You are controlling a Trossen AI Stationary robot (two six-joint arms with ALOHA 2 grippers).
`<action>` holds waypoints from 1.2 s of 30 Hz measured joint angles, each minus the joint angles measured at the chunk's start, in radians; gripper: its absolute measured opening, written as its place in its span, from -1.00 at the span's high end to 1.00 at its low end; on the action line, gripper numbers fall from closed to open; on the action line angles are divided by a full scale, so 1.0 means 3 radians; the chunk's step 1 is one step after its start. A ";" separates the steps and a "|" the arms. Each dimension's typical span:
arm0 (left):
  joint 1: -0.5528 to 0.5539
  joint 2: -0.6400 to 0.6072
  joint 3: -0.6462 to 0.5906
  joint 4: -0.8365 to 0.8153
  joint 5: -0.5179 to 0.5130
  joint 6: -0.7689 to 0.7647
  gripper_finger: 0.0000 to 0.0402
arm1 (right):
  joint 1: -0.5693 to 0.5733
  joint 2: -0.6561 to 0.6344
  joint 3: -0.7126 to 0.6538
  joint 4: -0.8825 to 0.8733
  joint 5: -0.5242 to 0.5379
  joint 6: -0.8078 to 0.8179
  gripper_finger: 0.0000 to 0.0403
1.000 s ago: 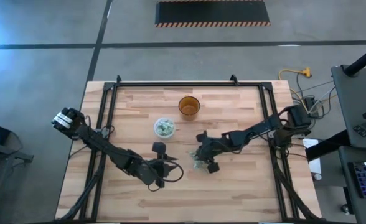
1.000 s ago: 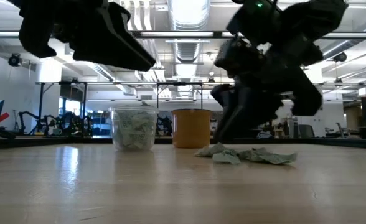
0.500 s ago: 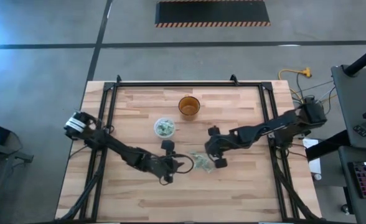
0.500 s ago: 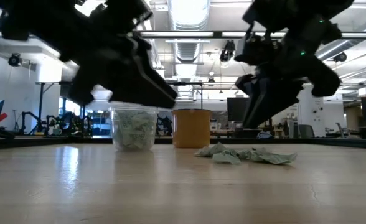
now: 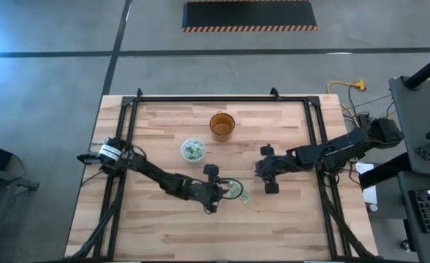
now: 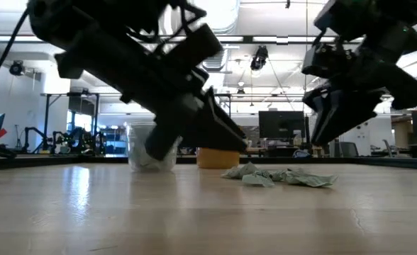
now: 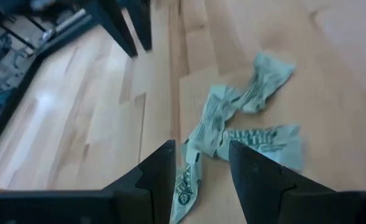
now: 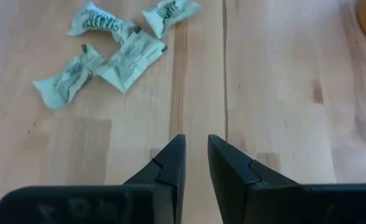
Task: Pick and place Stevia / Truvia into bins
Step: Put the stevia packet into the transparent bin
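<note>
I can see the nearest sachet [image 7: 186, 191] sticking out of the cluster, in line with my left gripper's open fingers. I should keep going down until they straddle that sachet [image 6: 232, 172], and then close them.
Several pale green and white sachets [image 5: 238, 191] lie flat in a loose cluster on the wood, also visible in the low view [image 6: 279, 176]. My left gripper [image 5: 224, 191] is open at the cluster's left end, slanting down. In its wrist view [image 7: 201, 152] the fingers stand either side of the nearest sachets [image 7: 211, 127]. My right gripper [image 5: 259, 169] hangs raised to the right of the cluster [image 8: 117, 56]. It holds nothing, and a narrow gap shows between its fingers [image 8: 197, 140]. The translucent cup [image 5: 193, 150] holds sachets. The amber cup [image 5: 221, 125] stands beyond it.
In the low view my left arm [image 6: 159, 92] hides part of the translucent cup [image 6: 141, 145] and part of the amber cup [image 6: 210, 157]. A black frame [image 5: 131, 109] rims the table. Bare wood lies toward the near edge [image 5: 222, 234].
My left gripper has moved toward the table's right and come down to the sachets' left end. My right gripper has pulled away from the cluster toward the right edge and risen. The sachets have stayed where they were.
</note>
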 joint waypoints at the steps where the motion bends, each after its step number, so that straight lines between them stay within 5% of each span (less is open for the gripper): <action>1: 0.0014 0.0030 0.0034 -0.0029 0.0001 0.0002 0.34 | 0.0000 -0.0034 -0.0018 0.0026 0.0005 0.0017 0.71; 24: 0.0303 0.0262 0.0177 -0.0190 0.0430 -0.0272 0.36 | 0.0008 -0.0231 -0.0135 0.0135 -0.0003 0.0044 0.71; 36: 0.0311 0.0227 0.0178 -0.0306 0.0406 -0.0236 0.96 | 0.0008 -0.0231 -0.0146 0.0132 -0.0003 0.0044 0.71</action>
